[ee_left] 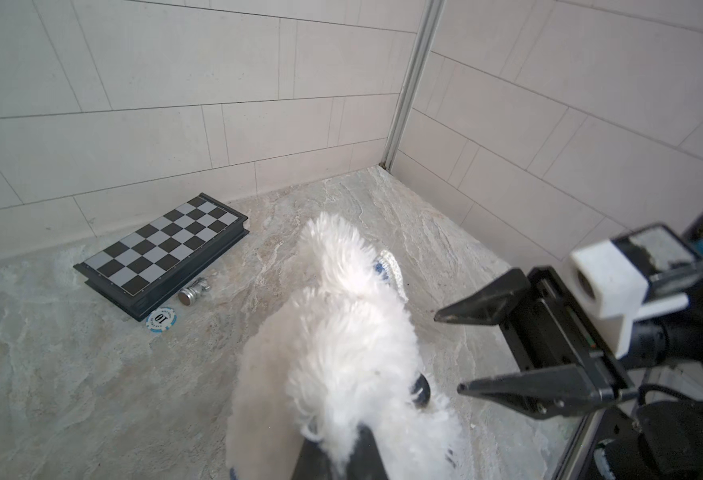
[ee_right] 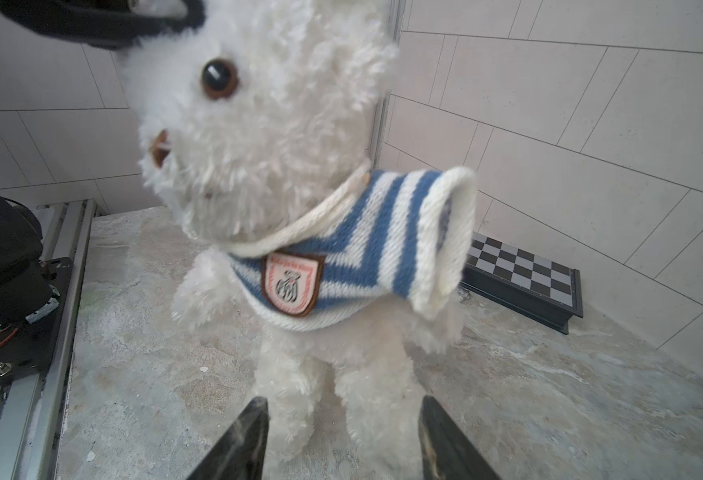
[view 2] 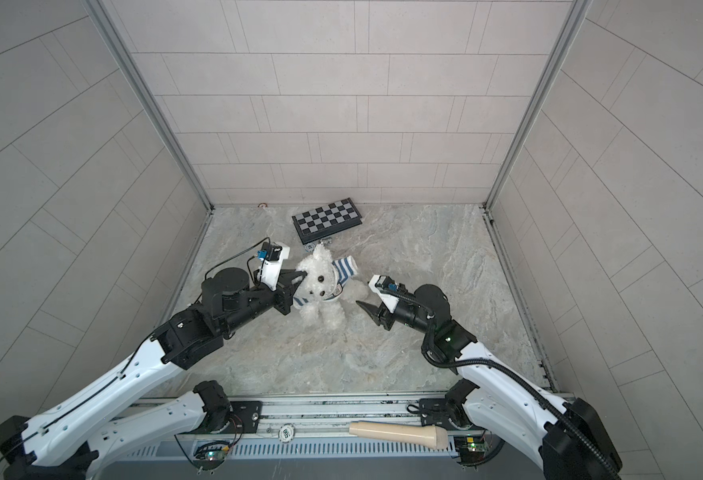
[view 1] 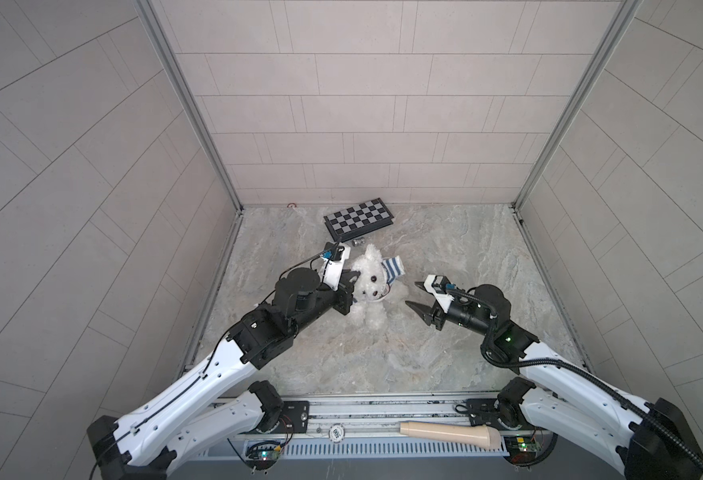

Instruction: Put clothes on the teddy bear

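The loose front hem (ee_right: 307,324) bends just under the badge, so the striped shirt (ee_right: 351,264) will unfold downward over the bear's chest when the robot pulls it.
The fluffy white teddy bear (view 1: 368,291) (view 2: 320,291) stands upright mid-table, facing the right arm. A blue-and-white striped shirt (view 1: 395,268) (ee_right: 362,257) with a badge is bunched round its neck, and one sleeve sticks out empty. My left gripper (view 1: 356,276) (ee_left: 337,453) is shut on the fur at the side of the bear's head (ee_left: 341,353). In front of the bear, my right gripper (view 1: 413,294) (ee_right: 343,401) is open and holds nothing. Its fingers stand apart just short of the bear's legs (ee_right: 299,395), and it also shows in the left wrist view (ee_left: 448,352).
A folded chessboard (view 1: 358,218) (ee_left: 162,253) lies by the back wall. Next to it are a silver chess piece (ee_left: 193,291) and a poker chip (ee_left: 161,319). A beige handle (view 1: 449,434) rests on the front rail. Tiled walls close in three sides.
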